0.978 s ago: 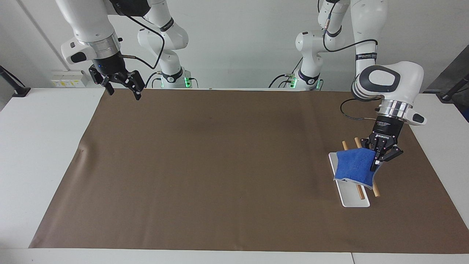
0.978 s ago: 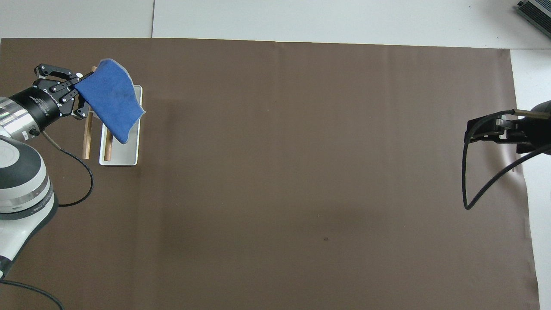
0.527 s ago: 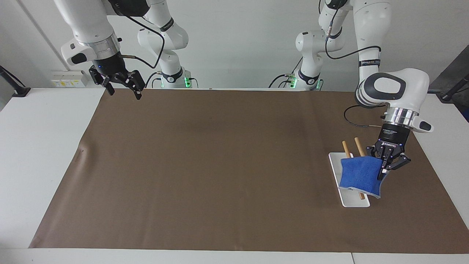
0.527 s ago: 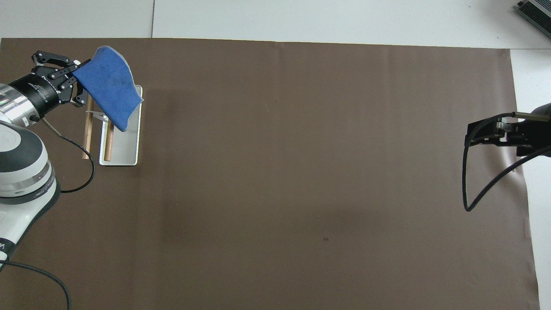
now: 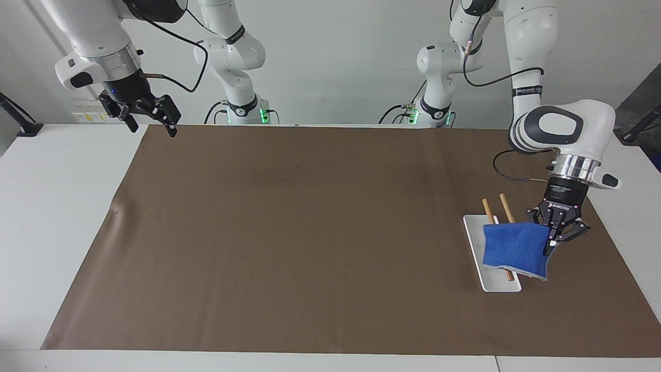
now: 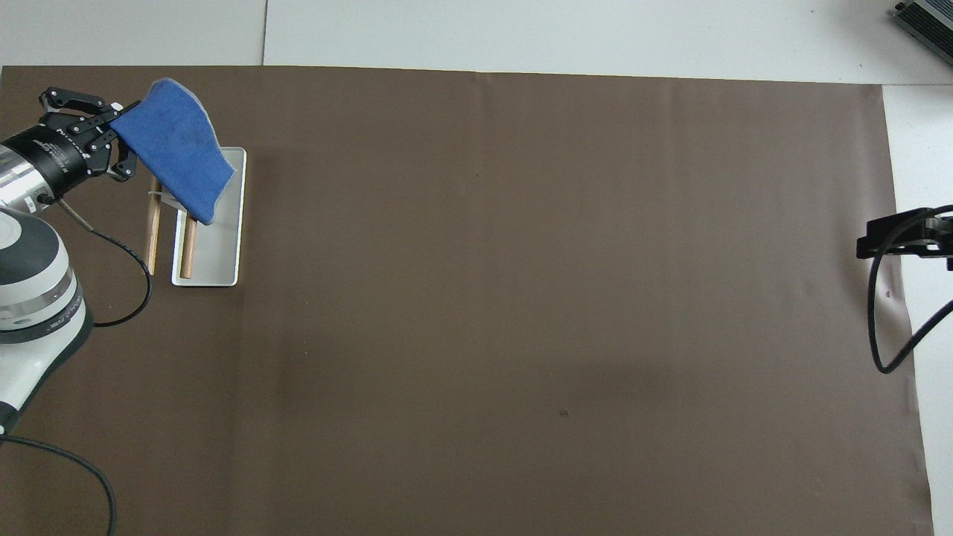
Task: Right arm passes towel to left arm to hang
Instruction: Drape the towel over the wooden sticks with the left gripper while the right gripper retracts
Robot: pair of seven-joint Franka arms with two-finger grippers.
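Note:
I should now lower the blue towel [image 6: 176, 150] with my left gripper, as it spreads over both wooden rods [image 6: 188, 246], until it rests on them, and then let go.
The blue towel [image 5: 514, 248] hangs from my left gripper [image 5: 550, 242], which is shut on its upper corner. It hangs in the air over two wooden rods [image 5: 488, 209] of a small rack on a white base [image 5: 496, 283], at the left arm's end of the table. In the overhead view the towel [image 6: 175, 152] covers the farther ends of the rods [image 6: 153, 238], with the left gripper [image 6: 123, 126] beside it. My right gripper [image 5: 152, 128] is open and empty, raised over the mat's corner at the right arm's end; it also shows in the overhead view [image 6: 875, 244].
A brown mat [image 5: 310, 232] covers most of the white table [image 5: 62, 206]. The right arm's black cable [image 6: 886, 350] loops down over the mat's edge. A dark device [image 6: 927, 18] sits at the table's corner farthest from the robots.
My left gripper has carried the towel a little farther from the robots and toward the left arm's end. My right gripper has drawn back toward the right arm's end of the table.

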